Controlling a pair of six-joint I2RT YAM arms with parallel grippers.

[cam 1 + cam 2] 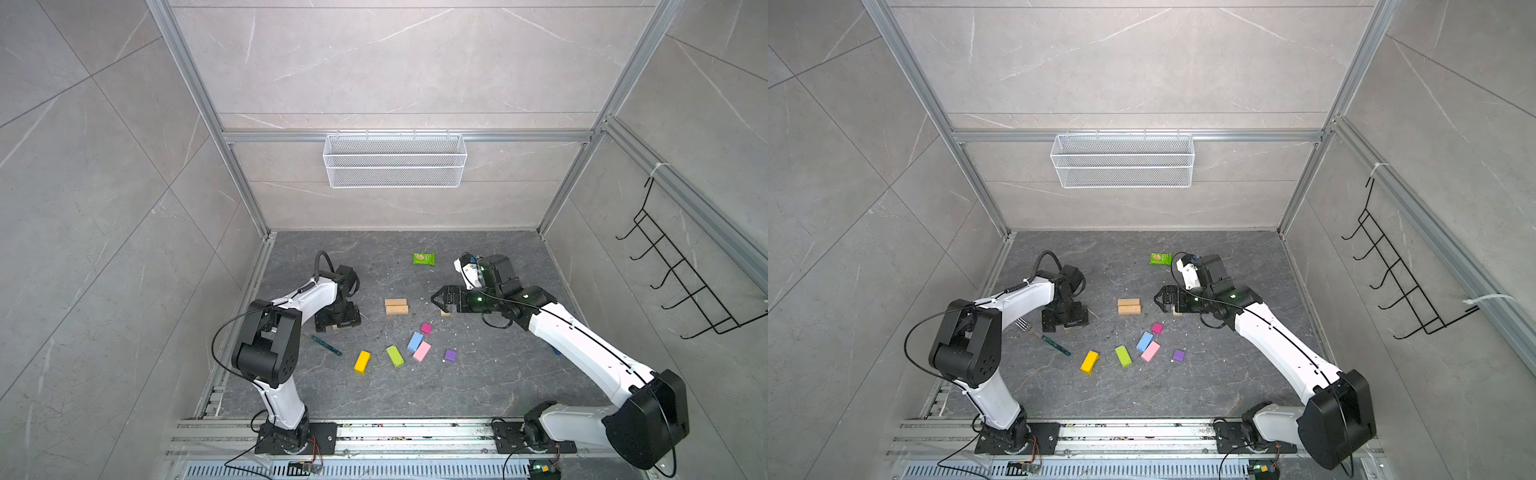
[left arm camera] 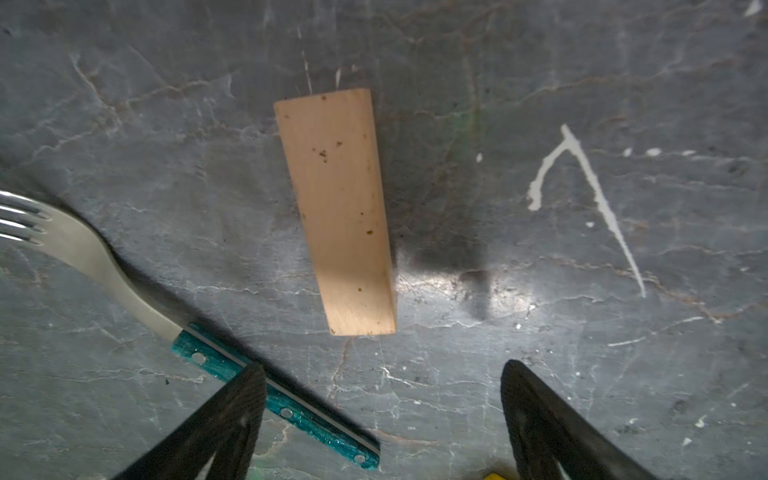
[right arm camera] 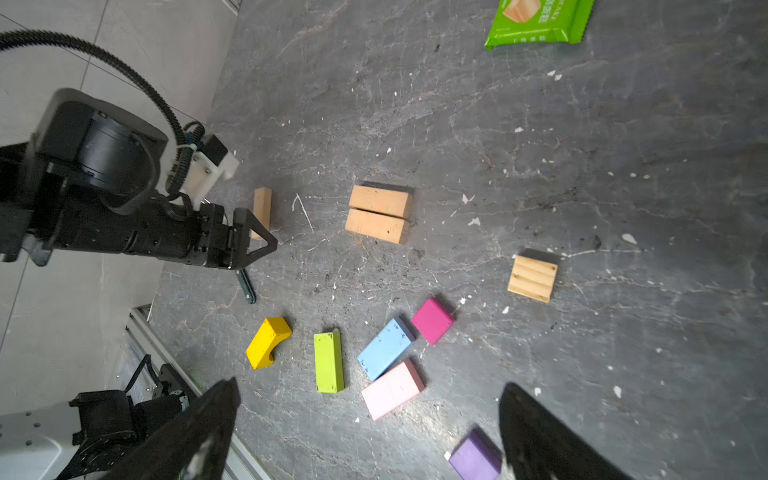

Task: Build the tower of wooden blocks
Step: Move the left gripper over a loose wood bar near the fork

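My left gripper is beside the tan bar (image 2: 340, 212), which lies crosswise to the central tan bars. Next, I turn this bar parallel to them before I grip its ends (image 2: 360, 316).
No tower shows; the wood blocks lie flat on the dark floor. Two tan bars (image 1: 396, 306) (image 3: 379, 214) lie side by side at the centre. My left gripper (image 2: 383, 365) (image 1: 336, 321) hangs open, pointing down just short of a third tan bar (image 2: 336, 208). My right gripper (image 1: 434, 300) (image 3: 370, 384) is open and empty, with a small tan cube (image 1: 445, 312) (image 3: 532, 277) beside it. Nearer the front lie the yellow (image 1: 362, 361), lime (image 1: 394, 355), light blue (image 1: 415, 340), pink (image 1: 422, 351), magenta (image 1: 426, 328) and purple (image 1: 450, 355) blocks.
A fork with a teal handle (image 2: 274, 399) (image 1: 328, 345) lies by the left gripper, close to the third tan bar. A green snack packet (image 1: 423, 258) sits towards the back. A white wire basket (image 1: 395, 160) hangs on the back wall. Aluminium rails edge the floor.
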